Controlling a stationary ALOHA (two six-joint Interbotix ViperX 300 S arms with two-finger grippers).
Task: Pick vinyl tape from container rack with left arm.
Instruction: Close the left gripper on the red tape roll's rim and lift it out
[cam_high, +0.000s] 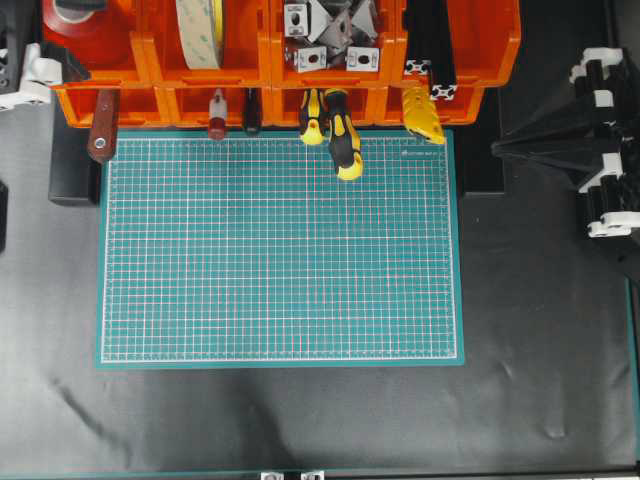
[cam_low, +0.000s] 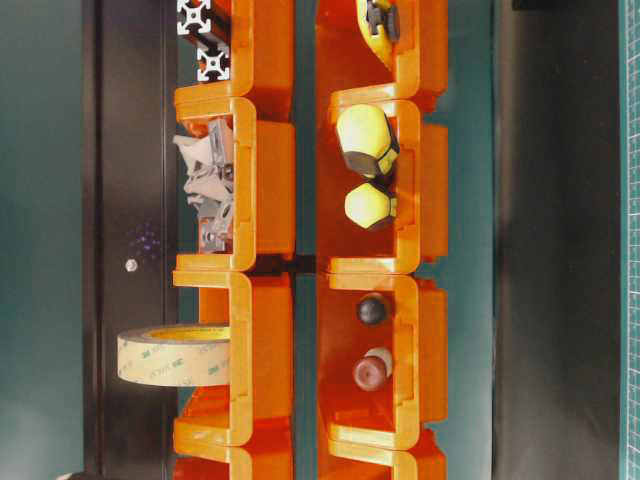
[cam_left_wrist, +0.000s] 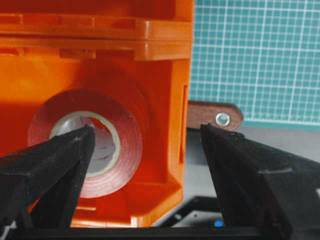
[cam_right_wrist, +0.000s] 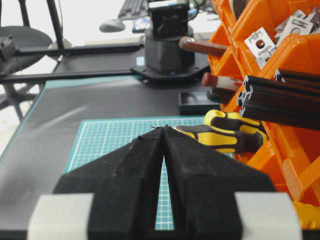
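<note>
The robot should expect another red roll underneath when it lifts the tape, because glossy grey and red (cam_left_wrist: 102, 146) can be seen through the core of the vinyl tape (cam_high: 92, 30).
The vinyl tape (cam_left_wrist: 120, 150), a glossy red roll with a pale core, lies inside the end bin of the orange container rack (cam_left_wrist: 100, 30). In the overhead view the vinyl tape (cam_high: 70, 30) is in the top-left bin of the container rack (cam_high: 150, 60). My left gripper (cam_left_wrist: 147, 130) is open wide and holds nothing. One of its fingers (cam_left_wrist: 55, 160) is in front of the roll's core, and the other is outside the bin wall. White and black parts of the left arm (cam_high: 30, 75) show at the overhead view's left edge. My right gripper (cam_right_wrist: 163, 129) is shut and empty, over the black table to the right of the green mat.
A cream tape roll (cam_high: 200, 35) stands in the neighbouring bin. Metal brackets (cam_high: 330, 35) and black extrusions (cam_high: 430, 50) fill further bins. Yellow-black screwdrivers (cam_high: 345, 140) and a wooden handle (cam_high: 102, 125) stick out over the green cutting mat (cam_high: 280, 250). The right arm (cam_high: 600, 150) sits at the right edge.
</note>
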